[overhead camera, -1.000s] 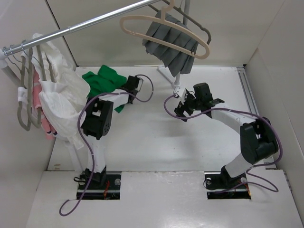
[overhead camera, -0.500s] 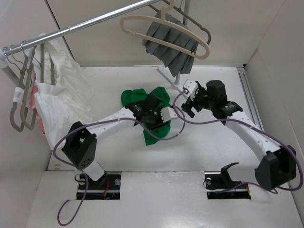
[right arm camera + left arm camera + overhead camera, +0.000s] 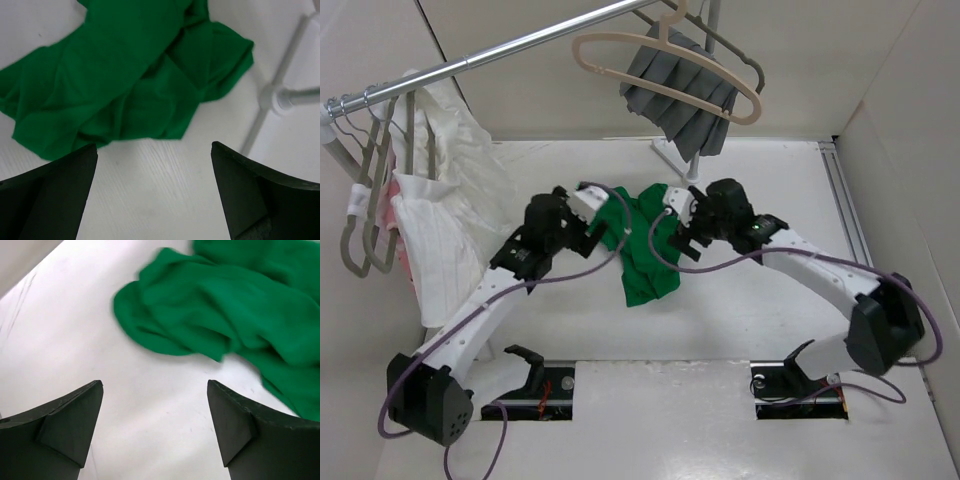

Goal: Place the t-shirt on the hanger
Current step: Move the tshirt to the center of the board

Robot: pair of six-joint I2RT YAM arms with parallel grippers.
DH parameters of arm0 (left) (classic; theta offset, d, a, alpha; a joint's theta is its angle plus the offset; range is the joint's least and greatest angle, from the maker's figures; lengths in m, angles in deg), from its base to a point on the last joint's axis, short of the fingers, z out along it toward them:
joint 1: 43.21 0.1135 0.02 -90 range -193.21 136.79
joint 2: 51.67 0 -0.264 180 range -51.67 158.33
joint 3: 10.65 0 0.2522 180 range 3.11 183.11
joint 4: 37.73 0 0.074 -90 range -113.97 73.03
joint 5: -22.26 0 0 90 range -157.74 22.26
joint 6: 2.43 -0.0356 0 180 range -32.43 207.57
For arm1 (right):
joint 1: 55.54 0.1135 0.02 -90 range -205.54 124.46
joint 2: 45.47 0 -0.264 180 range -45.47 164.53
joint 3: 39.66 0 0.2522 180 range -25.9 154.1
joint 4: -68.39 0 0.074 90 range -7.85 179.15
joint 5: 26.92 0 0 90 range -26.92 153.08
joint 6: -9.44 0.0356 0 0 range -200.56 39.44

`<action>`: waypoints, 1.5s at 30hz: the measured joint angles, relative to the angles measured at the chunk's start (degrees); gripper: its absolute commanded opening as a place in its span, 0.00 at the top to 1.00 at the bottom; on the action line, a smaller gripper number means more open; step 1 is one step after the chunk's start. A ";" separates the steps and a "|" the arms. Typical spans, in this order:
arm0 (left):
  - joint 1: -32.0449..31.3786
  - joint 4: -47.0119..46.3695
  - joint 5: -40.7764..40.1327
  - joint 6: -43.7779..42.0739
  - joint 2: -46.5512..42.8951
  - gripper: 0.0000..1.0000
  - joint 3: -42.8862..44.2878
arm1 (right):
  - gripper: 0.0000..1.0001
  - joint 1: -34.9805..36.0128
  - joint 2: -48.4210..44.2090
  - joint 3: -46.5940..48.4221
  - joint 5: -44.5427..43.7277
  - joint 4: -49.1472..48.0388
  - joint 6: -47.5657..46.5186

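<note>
The t-shirt's collar is hidden and the t-shirt lies crumpled (image 3: 648,252), so my left gripper needs to go back and pinch the t-shirt's near edge (image 3: 611,216) while my right gripper spreads out the t-shirt's other side.
The bright green t-shirt (image 3: 642,255) lies crumpled on the white table between my two grippers. My left gripper (image 3: 599,233) hovers at its left edge, open and holding nothing. In the left wrist view the t-shirt (image 3: 225,310) lies beyond the left gripper (image 3: 155,425), with bare table between the fingers. My right gripper (image 3: 678,238) is open over the shirt's right edge. Its wrist view shows the t-shirt (image 3: 120,75) ahead of the right gripper (image 3: 154,192). The beige hanger (image 3: 665,72) hangs empty from the rail above the back of the table.
A metal rail (image 3: 500,48) crosses the upper left. White garments (image 3: 445,220) on pale hangers hang at the left. Grey pleated cloth (image 3: 685,100) hangs behind the beige hanger. The rack's white foot (image 3: 277,95) stands just right of the shirt. Walls enclose the table.
The left gripper carried the t-shirt from the back left to mid-table, then opened, let it go and drew back left. The right gripper moved left to the shirt.
</note>
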 measured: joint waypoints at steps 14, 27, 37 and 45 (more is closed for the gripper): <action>9.75 -2.97 1.07 20.13 17.09 0.28 3.96 | 0.50 4.50 35.98 23.41 8.59 -8.26 0.44; 11.89 -6.12 -0.24 22.49 18.45 0.36 3.96 | 1.00 7.23 19.37 6.23 9.81 -2.89 -6.40; 0.94 -5.14 7.26 7.17 23.82 0.35 5.07 | 0.00 6.29 -9.25 -4.70 7.52 6.16 -3.58; -4.20 -2.34 9.86 -2.19 26.47 0.35 3.82 | 0.00 4.28 -2.34 0.96 6.51 6.71 -1.77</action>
